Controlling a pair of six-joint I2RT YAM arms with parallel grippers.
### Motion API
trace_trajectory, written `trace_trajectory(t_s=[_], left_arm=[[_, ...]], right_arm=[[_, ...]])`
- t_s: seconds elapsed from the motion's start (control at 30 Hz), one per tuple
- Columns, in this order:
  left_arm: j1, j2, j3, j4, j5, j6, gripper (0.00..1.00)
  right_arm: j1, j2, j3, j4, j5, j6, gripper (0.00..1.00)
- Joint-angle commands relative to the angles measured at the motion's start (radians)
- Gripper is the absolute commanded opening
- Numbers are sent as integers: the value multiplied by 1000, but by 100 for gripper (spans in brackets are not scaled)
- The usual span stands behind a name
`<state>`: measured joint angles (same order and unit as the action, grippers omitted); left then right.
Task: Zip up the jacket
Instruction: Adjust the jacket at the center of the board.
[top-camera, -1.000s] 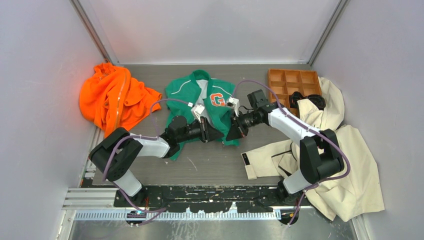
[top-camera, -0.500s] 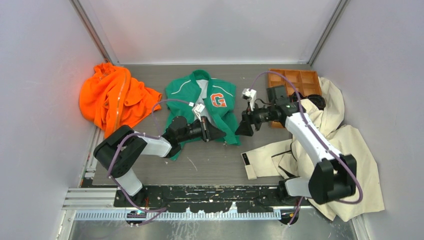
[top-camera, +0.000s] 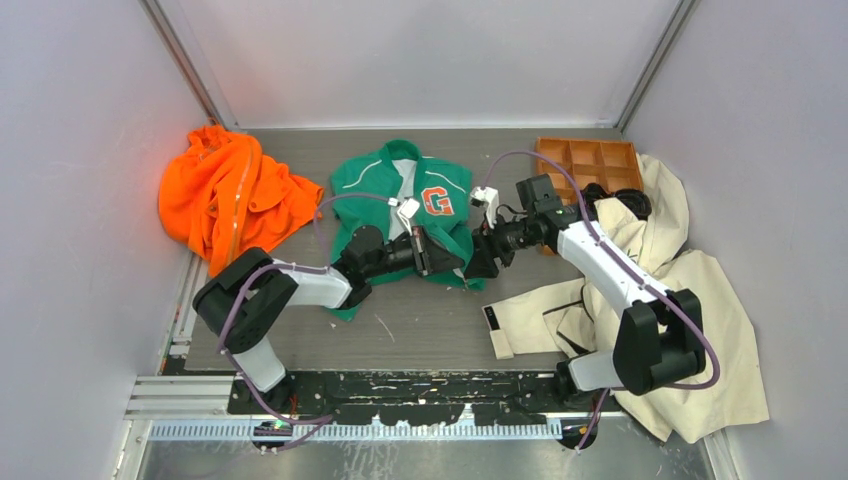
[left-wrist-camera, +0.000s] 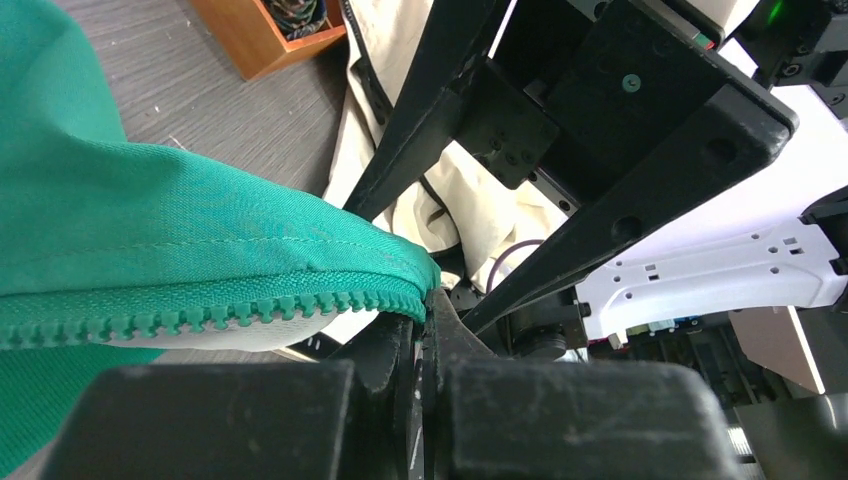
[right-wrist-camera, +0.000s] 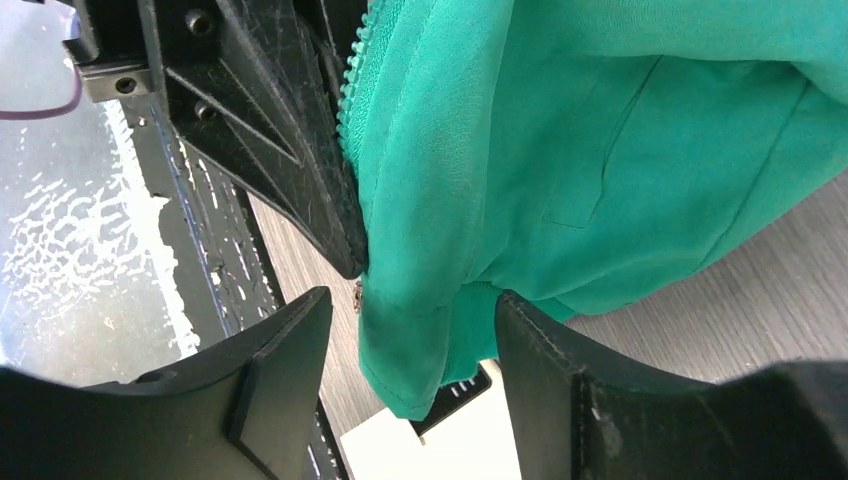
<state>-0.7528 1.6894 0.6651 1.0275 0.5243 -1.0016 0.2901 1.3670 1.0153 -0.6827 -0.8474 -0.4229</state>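
My right gripper needs to take the hem corner (right-wrist-camera: 405, 345) while my left gripper pinches the end of the zipper teeth (left-wrist-camera: 408, 300), so that my left gripper is freed for the other front.
The green jacket (top-camera: 385, 185) with its "G" patch lies spread at mid-table. My left gripper (top-camera: 452, 262) is shut on the lower front corner, right at the end of the zipper teeth (left-wrist-camera: 200, 317); in the left wrist view the left gripper (left-wrist-camera: 428, 310) pinches the green jacket (left-wrist-camera: 150, 240) just below that end. My right gripper (top-camera: 480, 260) faces it, open. In the right wrist view the right gripper (right-wrist-camera: 410, 340) straddles the hanging hem corner of the jacket (right-wrist-camera: 600, 150), with a gap on each side. The left gripper's black fingers (right-wrist-camera: 270, 130) sit beside the teeth (right-wrist-camera: 352, 80).
A bright orange garment (top-camera: 230, 195) is heaped at the left. A cream coat (top-camera: 680, 320) sprawls on the right, its cuff (top-camera: 497, 330) lying near the grippers. An orange compartment tray (top-camera: 585, 165) stands at the back right. Grey walls close in on three sides.
My right gripper opened, drew back to the right, then returned to the jacket's lower corner. The left gripper closed fully and shifted right with the hem.
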Motion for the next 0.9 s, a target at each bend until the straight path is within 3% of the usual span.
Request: trace_trajectory(t_s=[0.0,0.13,0.33,0.67,0.73,0.87], left_arm=[[-2,15,30,33,-4,-14,0],[-3,24,33,40,0,-14,0],[-3,27,31,43,0,-12,0],[2,30,4,45,-42,0,0],[8,4,-22,11,-85,18,6],[13,-125,-64,-211,-196,120,32]], right_arm=[[14,14,23,3,39,23,65],[15,17,17,16,21,39,64],[20,52,20,12,-18,50,52],[34,87,33,-11,-18,39,7],[33,99,27,-9,-21,47,4],[32,171,24,6,-19,84,3]])
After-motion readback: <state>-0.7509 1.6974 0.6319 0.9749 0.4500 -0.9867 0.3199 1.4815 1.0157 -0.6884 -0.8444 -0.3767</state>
